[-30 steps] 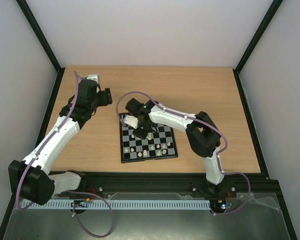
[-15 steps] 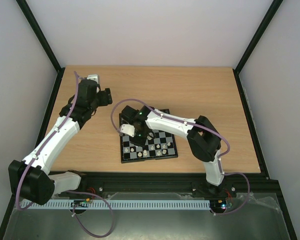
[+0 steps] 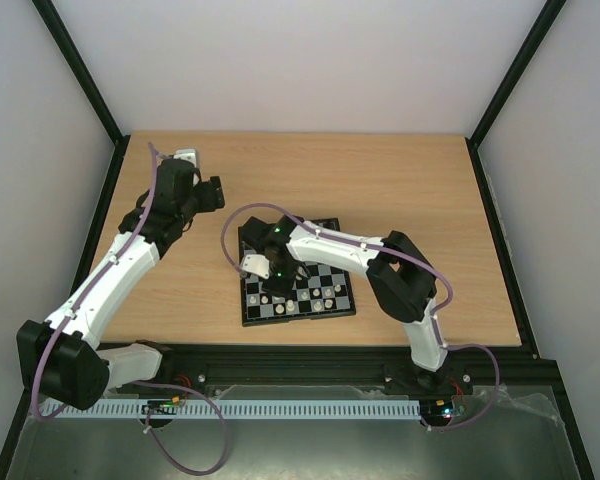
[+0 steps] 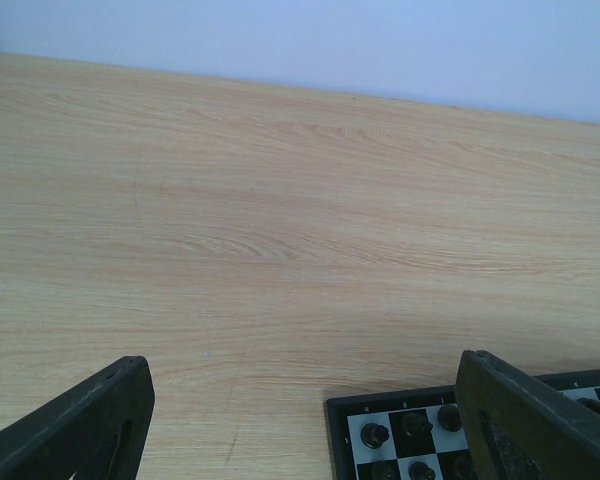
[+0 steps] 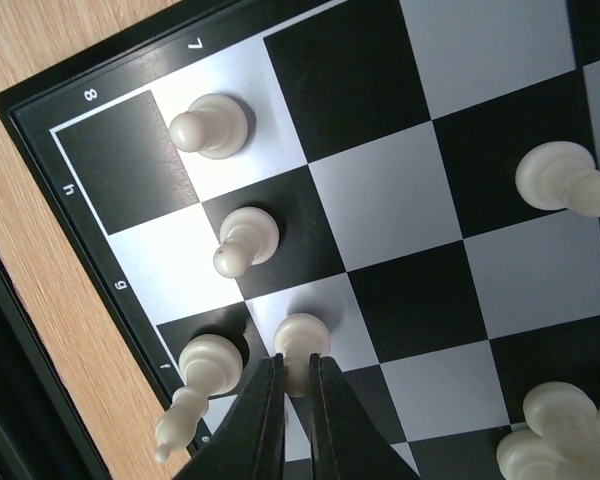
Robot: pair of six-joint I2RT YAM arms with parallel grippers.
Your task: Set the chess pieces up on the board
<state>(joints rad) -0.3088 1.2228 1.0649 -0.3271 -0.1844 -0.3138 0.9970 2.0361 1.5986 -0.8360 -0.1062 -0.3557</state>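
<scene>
The robot's right gripper crowds the board's side (image 3: 250, 288) nearest the left gripper, so the right gripper should move back, and the left gripper should take the white pawn (image 5: 557, 177) beyond the row.
The board (image 3: 300, 316) lies at the table's middle, tilted a little. In the right wrist view, cream-white chess pieces stand on the board (image 5: 380, 200) near its h-file edge: two pawns (image 5: 212, 125) (image 5: 242, 240) and a taller piece (image 5: 200, 375). My right gripper (image 5: 296, 362) is shut on a white pawn (image 5: 300, 340) that stands on a white square. From above, that gripper (image 3: 277, 284) is low over the board's near-left part. My left gripper (image 3: 212, 193) is open and empty over bare table; black pieces (image 4: 376, 435) on the board's corner (image 4: 340, 412) show beside its right finger (image 4: 525, 425).
More white pieces stand at the right (image 5: 565, 180) and lower right (image 5: 560, 435) of the right wrist view. The wooden table (image 3: 410, 190) has black rails along its sides and near edge. The right arm's purple cable (image 3: 230, 225) loops over the board's left side.
My right gripper has moved from the board's far-left part toward its near-left part and come down. The left arm has not moved.
</scene>
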